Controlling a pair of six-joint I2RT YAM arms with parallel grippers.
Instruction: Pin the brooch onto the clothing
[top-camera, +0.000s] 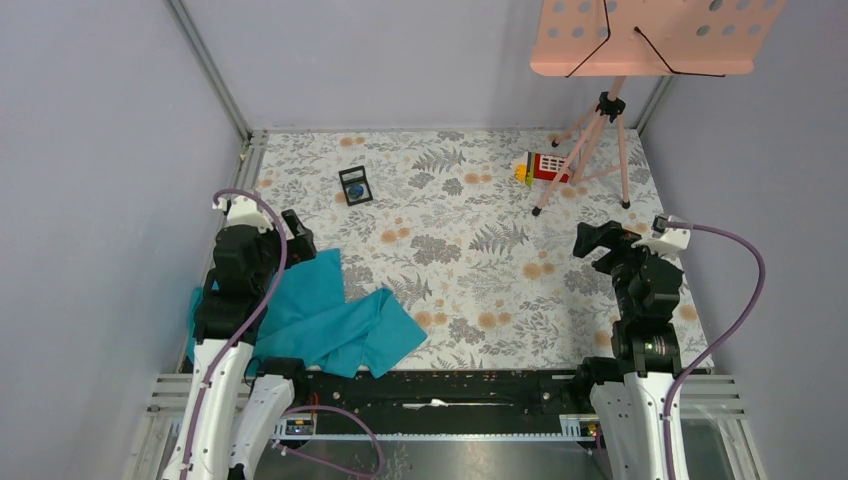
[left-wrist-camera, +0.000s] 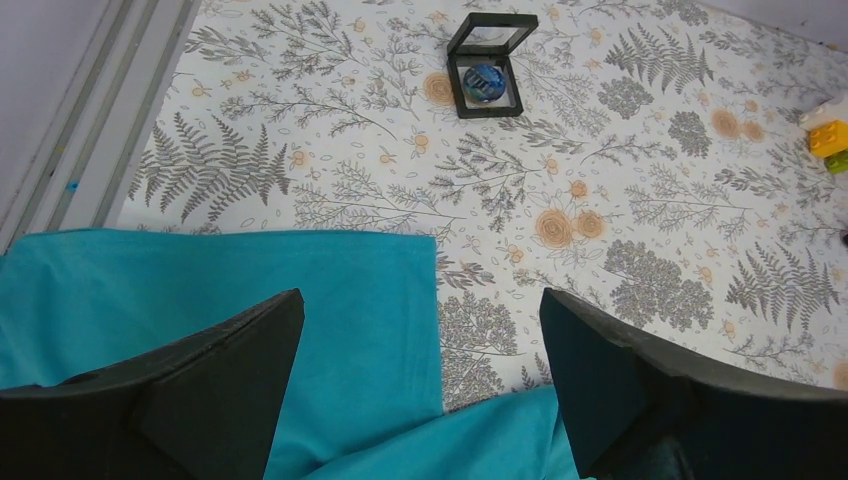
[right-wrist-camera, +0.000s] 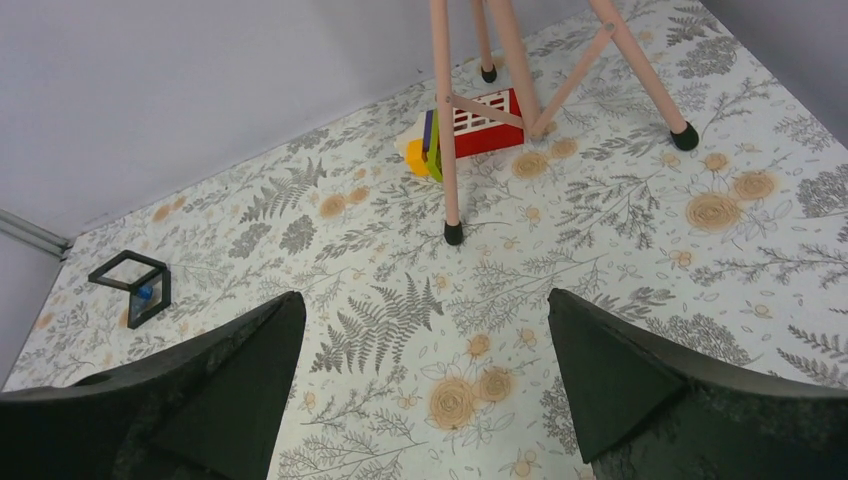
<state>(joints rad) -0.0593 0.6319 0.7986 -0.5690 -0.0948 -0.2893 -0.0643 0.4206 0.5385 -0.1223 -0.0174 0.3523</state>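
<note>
The teal T-shirt's straight edge (top-camera: 342, 276) aligns with my open fingers, so I keep my left gripper moving to the T-shirt's far corner (top-camera: 337, 252) until they straddle it.
The teal T-shirt (top-camera: 330, 320) lies crumpled at the near left of the table, and fills the lower left of the left wrist view (left-wrist-camera: 250, 300). The brooch (top-camera: 355, 189), a tiny dark-blue disc, sits inside a small black square frame (top-camera: 355, 172) at the far left; it also shows in the left wrist view (left-wrist-camera: 484, 80) and, faintly, in the right wrist view (right-wrist-camera: 145, 292). My left gripper (left-wrist-camera: 420, 330) is open and empty above the shirt's edge. My right gripper (right-wrist-camera: 420, 340) is open and empty above bare tabletop at the right.
A pink music stand (top-camera: 655, 35) on a tripod stands at the far right, one leg (right-wrist-camera: 445, 130) close ahead of the right gripper. A red toy block with yellow and green bricks (top-camera: 545, 165) lies by its legs. Grey walls enclose the flowered table (top-camera: 470, 250).
</note>
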